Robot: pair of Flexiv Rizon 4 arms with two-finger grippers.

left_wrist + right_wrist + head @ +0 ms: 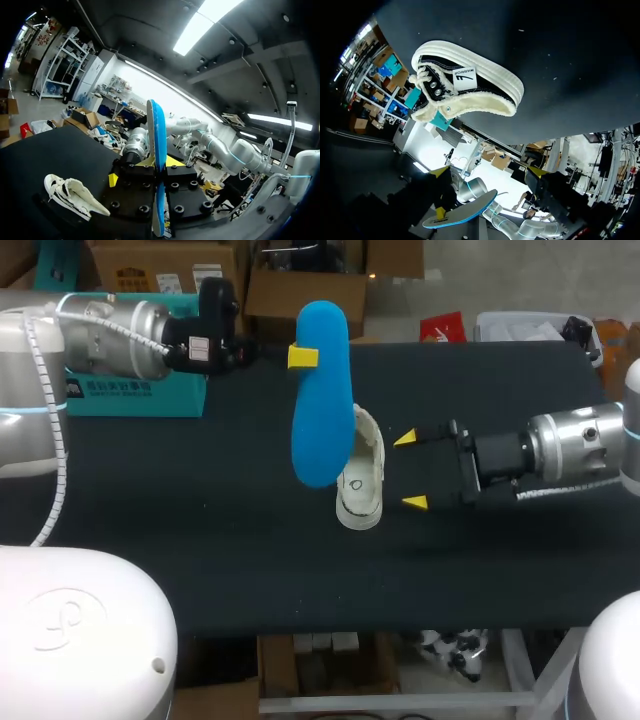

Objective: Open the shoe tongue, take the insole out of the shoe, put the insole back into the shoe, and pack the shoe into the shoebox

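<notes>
The blue insole's loose end juts out straight (318, 468), so I expect the insole (323, 400) to keep its shape and slip into the shoe when the robot pushes it.
A blue insole (320, 400) hangs above the table, held at its upper part by my left gripper (300, 357), which is shut on it. In the left wrist view the insole (159, 145) stands edge-on between the fingers of that gripper (159, 165). The white-soled black shoe (360, 480) lies on the black table (200, 510), partly behind the insole's lower end. Just right of the shoe, my right gripper (410, 471) is open and empty. In the right wrist view the shoe (465, 85) lies ahead of the open gripper (488, 172), apart from it, and the insole (462, 212) shows beyond.
A teal shoebox (110, 400) stands at the back left of the table, under my left arm. Cardboard boxes line the far edge behind the table.
</notes>
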